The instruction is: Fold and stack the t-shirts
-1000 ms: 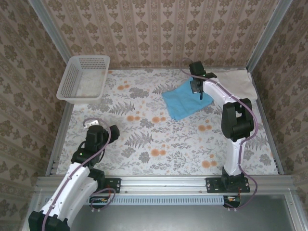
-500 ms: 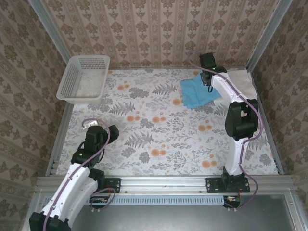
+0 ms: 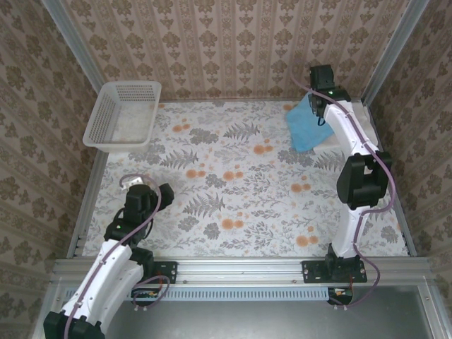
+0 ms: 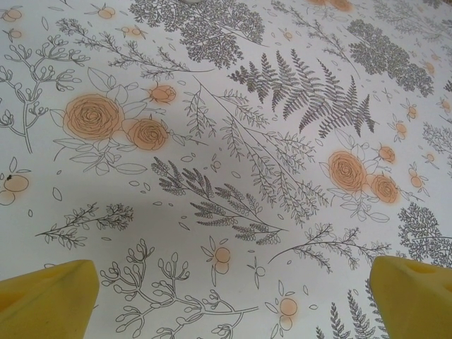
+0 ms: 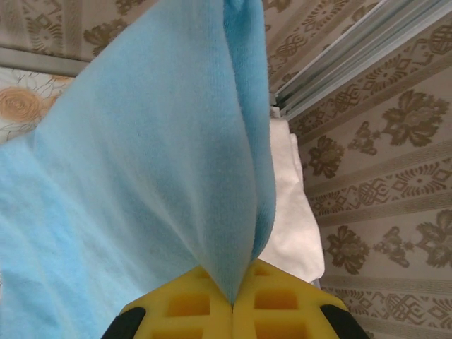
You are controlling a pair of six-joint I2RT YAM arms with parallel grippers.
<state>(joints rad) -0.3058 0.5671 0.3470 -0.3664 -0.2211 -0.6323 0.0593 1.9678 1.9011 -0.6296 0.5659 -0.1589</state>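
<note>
The cream-white t-shirt (image 3: pixel 363 120) is lying flat past the blue t-shirt's pinched edge (image 5: pixel 235 263), so my right gripper should go on carrying that edge over it until the edges of the two line up.
The light blue t-shirt (image 3: pixel 304 128) hangs pinched at one edge in my right gripper (image 3: pixel 318 117), at the table's far right corner. In the right wrist view the yellow pads meet on a fold of the blue t-shirt (image 5: pixel 141 176), so that gripper (image 5: pixel 233 300) is shut on it. The cream-white t-shirt (image 3: pixel 359 111) lies flat against the right wall, just beyond the blue one; it is the white cloth (image 5: pixel 293 219) right of the pinched fold. My left gripper (image 3: pixel 134 182) rests low at the near left, open (image 4: pixel 233 296) over bare tablecloth.
A white mesh basket (image 3: pixel 123 113) stands at the far left corner. Patterned walls close in the back and both sides, and a metal rail (image 3: pixel 247 265) runs along the near edge. The flowered tablecloth (image 3: pixel 233 183) covers the middle.
My right gripper has carried the blue t-shirt from the table's middle back toward the far right corner, over the edge of the cream-white one. The left arm has stayed still.
</note>
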